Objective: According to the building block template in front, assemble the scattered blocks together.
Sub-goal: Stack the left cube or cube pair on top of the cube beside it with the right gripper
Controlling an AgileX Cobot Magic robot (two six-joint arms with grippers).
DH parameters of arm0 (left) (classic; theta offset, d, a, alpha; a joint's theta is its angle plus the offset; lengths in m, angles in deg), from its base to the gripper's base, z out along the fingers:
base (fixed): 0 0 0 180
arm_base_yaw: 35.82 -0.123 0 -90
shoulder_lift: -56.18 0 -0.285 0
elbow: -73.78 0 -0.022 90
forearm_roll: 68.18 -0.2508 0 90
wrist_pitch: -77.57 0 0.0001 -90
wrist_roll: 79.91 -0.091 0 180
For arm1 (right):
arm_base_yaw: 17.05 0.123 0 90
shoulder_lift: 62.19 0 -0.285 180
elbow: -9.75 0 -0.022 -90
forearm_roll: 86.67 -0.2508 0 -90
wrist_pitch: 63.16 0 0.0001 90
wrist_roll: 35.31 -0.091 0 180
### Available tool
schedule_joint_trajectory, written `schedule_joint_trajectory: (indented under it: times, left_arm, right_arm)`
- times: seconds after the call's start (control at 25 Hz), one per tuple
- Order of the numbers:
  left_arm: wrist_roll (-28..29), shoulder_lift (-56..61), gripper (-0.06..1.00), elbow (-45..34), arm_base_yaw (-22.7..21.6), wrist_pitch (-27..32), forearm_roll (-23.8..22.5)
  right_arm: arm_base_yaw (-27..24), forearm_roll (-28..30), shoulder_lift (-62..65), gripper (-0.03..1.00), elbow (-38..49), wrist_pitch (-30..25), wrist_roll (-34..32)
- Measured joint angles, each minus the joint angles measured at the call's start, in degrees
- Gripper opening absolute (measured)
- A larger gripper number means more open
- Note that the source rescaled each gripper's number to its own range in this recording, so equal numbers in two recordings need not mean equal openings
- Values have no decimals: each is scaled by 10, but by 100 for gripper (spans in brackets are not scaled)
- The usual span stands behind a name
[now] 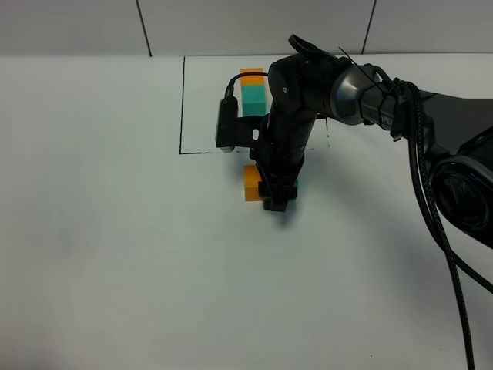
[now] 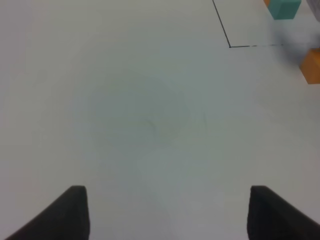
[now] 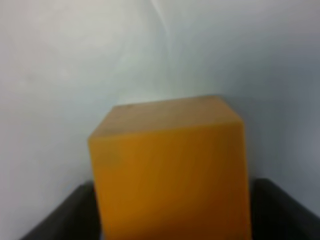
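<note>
I should turn the loose orange cube [image 1: 252,184] and teal cube, now crosswise to the template, with my right gripper until the orange end points toward the drawn rectangle [image 1: 208,116].
The template is an orange cube [image 1: 250,72] joined to a teal cube [image 1: 253,96] inside a thin black drawn rectangle [image 1: 183,108] at the far middle of the table. Just in front of the rectangle lies the loose orange cube [image 1: 251,183]. My right gripper [image 1: 275,199] reaches across and comes down on it. In the right wrist view the orange cube [image 3: 170,170] fills the gap between the two dark fingers [image 3: 75,210]. A sliver of the loose teal cube [image 1: 296,187] shows right of the gripper, mostly hidden. My left gripper [image 2: 167,215] is open and empty.
The white table [image 1: 115,254] stretches to the left and front. The right arm and its black cables [image 1: 431,177] cross the right side. The left wrist view shows the rectangle's corner [image 2: 230,46], the template's teal cube [image 2: 286,9] and the loose orange cube [image 2: 312,66].
</note>
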Motion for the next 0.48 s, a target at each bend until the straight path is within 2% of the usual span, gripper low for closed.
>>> schedule_joint_trajectory:
  times: [0.04,0.16,0.28,0.36,0.48]
  left_arm:
    - [0,0,41,0,0,0,0]
    - [0,0,41,0,0,0,0]
    - [0,0,41,0,0,0,0]
    - [0,0,41,0,0,0,0]
    - [0,0,41,0,0,0,0]
  right_arm:
    - [0,0,0,3,0,0,-1]
    - [-1,-1,0,2,0,1,-29]
    - [-1,-1,2,2,0,10,-109]
    - [-2,-1,10,1,0,12,-208]
    - [-2,-5,34,1,0,2,-416]
